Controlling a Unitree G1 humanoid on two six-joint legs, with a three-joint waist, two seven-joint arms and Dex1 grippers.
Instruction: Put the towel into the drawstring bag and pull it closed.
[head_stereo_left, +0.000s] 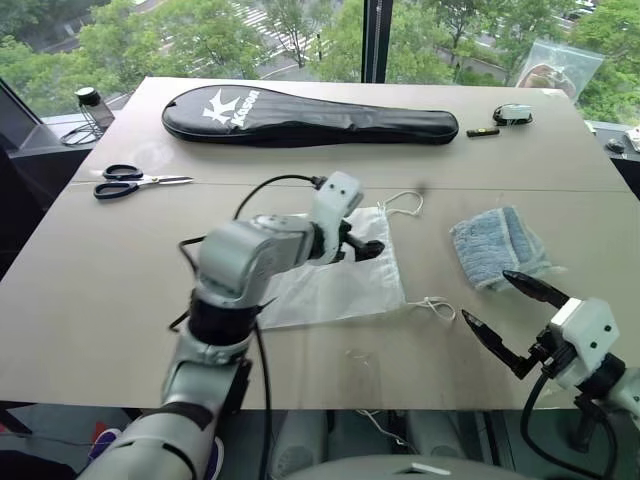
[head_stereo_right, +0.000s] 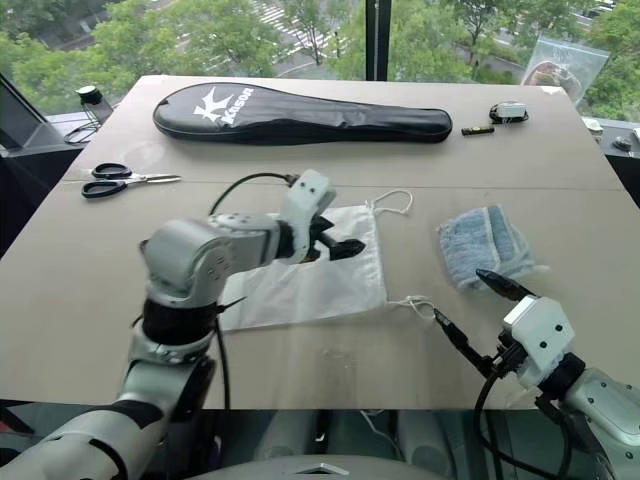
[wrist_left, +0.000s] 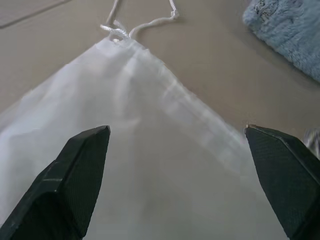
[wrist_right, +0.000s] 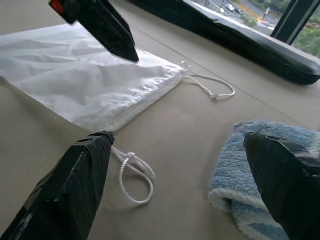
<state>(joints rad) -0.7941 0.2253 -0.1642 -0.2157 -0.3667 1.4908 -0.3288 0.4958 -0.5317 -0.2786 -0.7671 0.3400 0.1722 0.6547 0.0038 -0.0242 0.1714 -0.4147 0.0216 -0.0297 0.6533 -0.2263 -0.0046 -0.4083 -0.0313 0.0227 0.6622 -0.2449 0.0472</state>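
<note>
The hem (wrist_left: 192, 110) is lying smooth and wide between the cord loops, so I expect the drawstring bag's opening (head_stereo_left: 396, 262) to open wide when I lift its upper layer.
The drawstring bag (head_stereo_left: 345, 290) lies flat at the middle of the table, milky white, its gathered mouth facing right. One white cord loop (head_stereo_left: 405, 203) trails from the far corner of the mouth and another (wrist_right: 135, 175) from the near corner. My left gripper (head_stereo_left: 365, 248) hovers open just above the bag, near its mouth, nothing between its fingers (wrist_left: 82, 165). The towel (head_stereo_left: 497, 245), folded and light blue, rests on the table to the right of the bag. My right gripper (head_stereo_left: 487, 297) stands open near the table's front edge, just in front of the towel, apart from it.
A long black racket case (head_stereo_left: 300, 115) lies across the far side of the table. Scissors (head_stereo_left: 135, 182) sit at the far left beside a small jar (head_stereo_left: 93, 108). A clear zip bag (head_stereo_left: 560, 65) and small dark items (head_stereo_left: 512, 113) stand at the far right.
</note>
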